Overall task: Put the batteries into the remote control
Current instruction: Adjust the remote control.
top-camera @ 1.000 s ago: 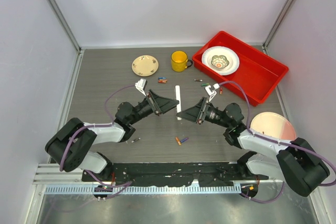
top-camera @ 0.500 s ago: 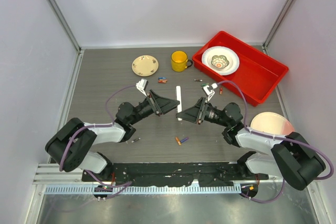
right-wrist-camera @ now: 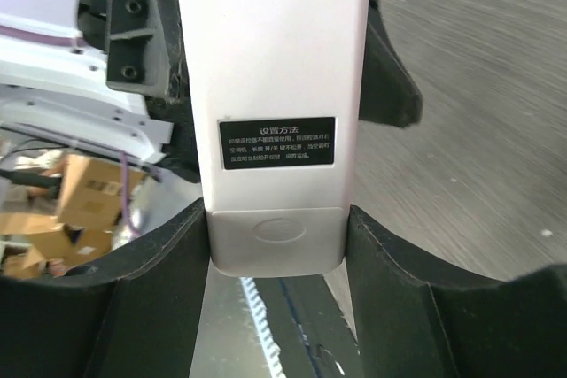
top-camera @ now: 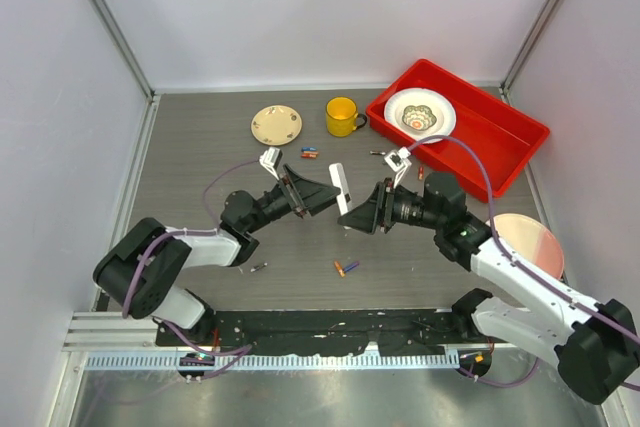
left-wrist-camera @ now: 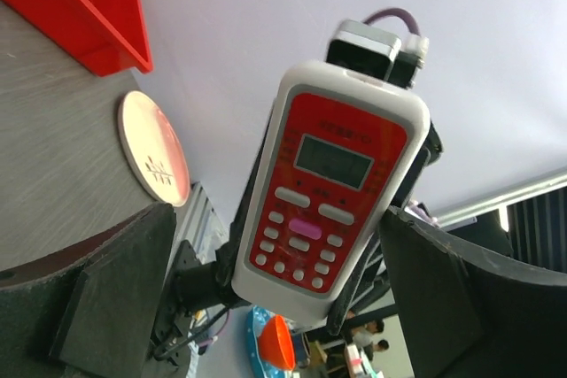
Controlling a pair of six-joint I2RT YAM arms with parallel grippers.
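Note:
The robot's right gripper is pinching the remote control by its battery cover (right-wrist-camera: 279, 238), so the robot's left gripper should take hold of the screen end (left-wrist-camera: 353, 119) to free that cover for opening.
The remote control (top-camera: 341, 190) is a slim white handset, lifted off the table and standing tilted between my two grippers. My right gripper (top-camera: 350, 219) is shut on its lower end; both fingers press the sides of its white back (right-wrist-camera: 275, 86) by the battery cover. Its red button face (left-wrist-camera: 332, 192) points at my left gripper (top-camera: 333, 197), which is open, with its fingers (left-wrist-camera: 115, 298) wide apart and not touching it. Batteries lie loose on the table: an orange and a purple one (top-camera: 346, 267) near the front, others (top-camera: 310, 153) by the mug.
At the back stand a yellow mug (top-camera: 342, 116) and a small patterned plate (top-camera: 276, 124). A red tray (top-camera: 500, 137) at the back right holds a bowl on a white plate (top-camera: 419, 115). A pink plate (top-camera: 530, 242) lies under my right arm.
My right gripper kept its hold on the remote. My left gripper stayed wide open by the remote.

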